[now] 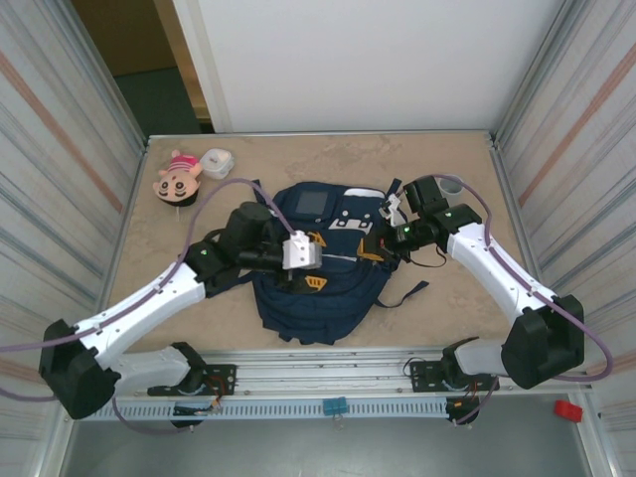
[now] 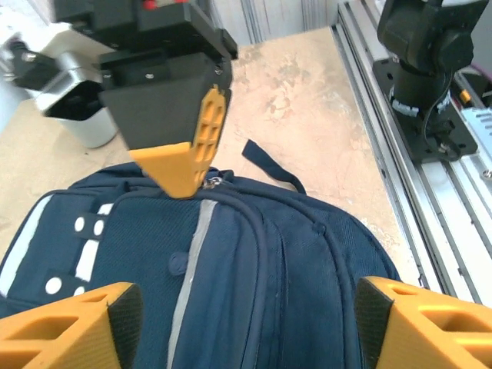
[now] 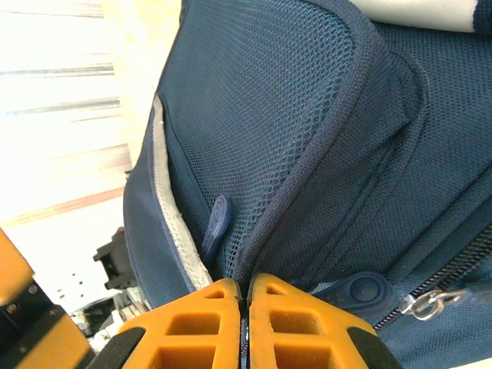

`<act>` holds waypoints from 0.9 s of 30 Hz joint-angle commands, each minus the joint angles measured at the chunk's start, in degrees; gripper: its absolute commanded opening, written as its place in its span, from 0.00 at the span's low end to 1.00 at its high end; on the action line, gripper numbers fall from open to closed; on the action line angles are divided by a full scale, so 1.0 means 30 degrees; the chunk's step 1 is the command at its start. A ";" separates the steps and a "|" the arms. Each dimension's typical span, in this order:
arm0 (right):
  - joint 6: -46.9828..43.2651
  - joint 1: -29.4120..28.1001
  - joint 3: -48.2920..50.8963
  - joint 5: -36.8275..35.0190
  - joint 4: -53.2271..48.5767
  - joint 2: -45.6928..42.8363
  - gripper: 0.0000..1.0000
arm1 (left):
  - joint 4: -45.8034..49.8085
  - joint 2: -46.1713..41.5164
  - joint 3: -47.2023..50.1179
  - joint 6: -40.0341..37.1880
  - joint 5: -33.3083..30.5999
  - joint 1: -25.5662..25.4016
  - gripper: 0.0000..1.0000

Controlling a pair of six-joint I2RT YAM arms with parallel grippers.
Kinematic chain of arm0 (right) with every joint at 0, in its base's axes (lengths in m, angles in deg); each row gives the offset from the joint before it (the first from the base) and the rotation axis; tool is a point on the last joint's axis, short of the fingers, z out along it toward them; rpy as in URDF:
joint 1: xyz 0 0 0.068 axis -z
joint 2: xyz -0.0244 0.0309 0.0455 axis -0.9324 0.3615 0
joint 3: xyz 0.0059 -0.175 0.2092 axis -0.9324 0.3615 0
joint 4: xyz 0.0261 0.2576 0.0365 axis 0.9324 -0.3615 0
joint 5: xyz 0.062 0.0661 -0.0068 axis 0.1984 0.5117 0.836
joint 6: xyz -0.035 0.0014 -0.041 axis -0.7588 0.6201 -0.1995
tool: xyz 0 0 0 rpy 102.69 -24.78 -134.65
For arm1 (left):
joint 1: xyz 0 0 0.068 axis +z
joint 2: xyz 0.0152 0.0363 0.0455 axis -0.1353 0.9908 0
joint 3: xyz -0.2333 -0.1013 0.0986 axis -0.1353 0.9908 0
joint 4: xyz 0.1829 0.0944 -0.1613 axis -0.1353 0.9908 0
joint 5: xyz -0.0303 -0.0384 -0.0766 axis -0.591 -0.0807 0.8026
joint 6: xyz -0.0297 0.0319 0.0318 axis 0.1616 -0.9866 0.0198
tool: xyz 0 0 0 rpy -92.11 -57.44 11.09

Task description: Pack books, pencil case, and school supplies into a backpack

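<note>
The backpack's seam beside the zipper pull is pinched in my right gripper, so my right gripper should open and grab the zipper pull while my left gripper holds the fabric.
The navy backpack lies flat in the middle of the table, grey patch towards the far side. My left gripper hovers over its middle, open, with nothing between the orange fingers; blue fabric and a pale stripe lie beneath the left gripper. My right gripper is shut on the backpack's right edge. In the right wrist view the right gripper pinches the backpack's seam beside a zip pull, by the mesh pocket. The right gripper also shows in the left wrist view. The books, pencil case and school supplies are out of view.
A pink doll head and a small white item sit at the far left. A grey cup stands behind the right arm. A loose strap trails right of the backpack. Metal rails run along the near edge.
</note>
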 commanded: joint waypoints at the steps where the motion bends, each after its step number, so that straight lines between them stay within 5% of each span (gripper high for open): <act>1: 0.0328 -0.0211 -0.0946 0.1074 0.0907 -0.0148 0.09 | 0.0070 0.1533 -0.0636 -0.0715 -0.2715 -0.0577 0.73; 9: 0.0355 -0.0247 -0.0932 0.1217 0.0985 -0.0195 0.09 | -0.1199 0.4077 -0.1277 0.0042 -0.3850 -0.0891 0.63; 16: -0.1277 -0.0141 -0.0679 0.1581 0.1155 -0.0294 0.18 | -0.2632 0.3921 -0.0580 0.0478 -0.1986 -0.0751 0.05; 21: -0.4276 0.0565 0.0211 0.2435 0.1873 0.0144 0.39 | -0.4156 0.2638 0.0885 0.1004 0.1736 0.0514 0.02; 27: -0.8657 0.0538 0.0589 0.3397 0.1895 0.0875 0.58 | -0.4233 0.1547 0.1407 0.0851 0.3320 0.1552 0.02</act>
